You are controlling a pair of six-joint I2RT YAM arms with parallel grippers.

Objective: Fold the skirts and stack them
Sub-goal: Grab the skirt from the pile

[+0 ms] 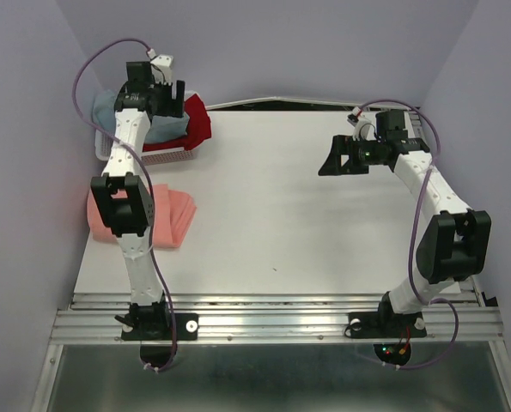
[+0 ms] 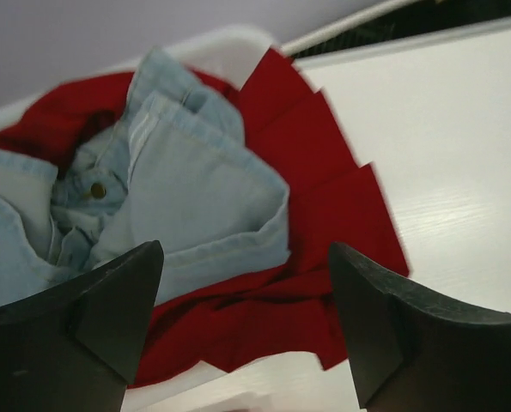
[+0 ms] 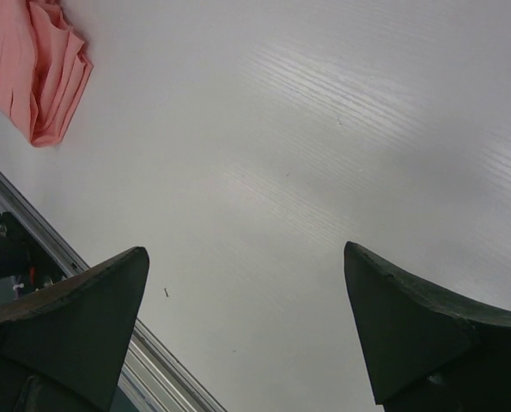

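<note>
The blue-grey skirt (image 1: 169, 130) should come loose and leave the red skirt behind in the basket when the robot lifts it, because its loose folds (image 2: 208, 189) are on top.
A folded salmon-pink skirt (image 1: 174, 215) lies flat on the table's left side, and the right wrist view catches its corner (image 3: 36, 69). The dusty blue-grey skirt (image 2: 195, 197) lies crumpled on top of the dark red pleated skirt (image 2: 324, 197) in the basket at the back left. The red skirt (image 1: 199, 120) spills over the basket's rim onto the table. My left gripper (image 2: 242, 249) hangs open just above both, holding nothing; from above it (image 1: 173, 93) sits over the basket. My right gripper (image 3: 246, 249) is open over bare table at the right (image 1: 328, 163).
The white mesh basket (image 1: 165, 157) stands in the back left corner against the purple wall, and its rim (image 2: 229, 39) shows behind the skirts. A metal rail (image 1: 272, 313) runs along the table's near edge, with both arm bases on it.
</note>
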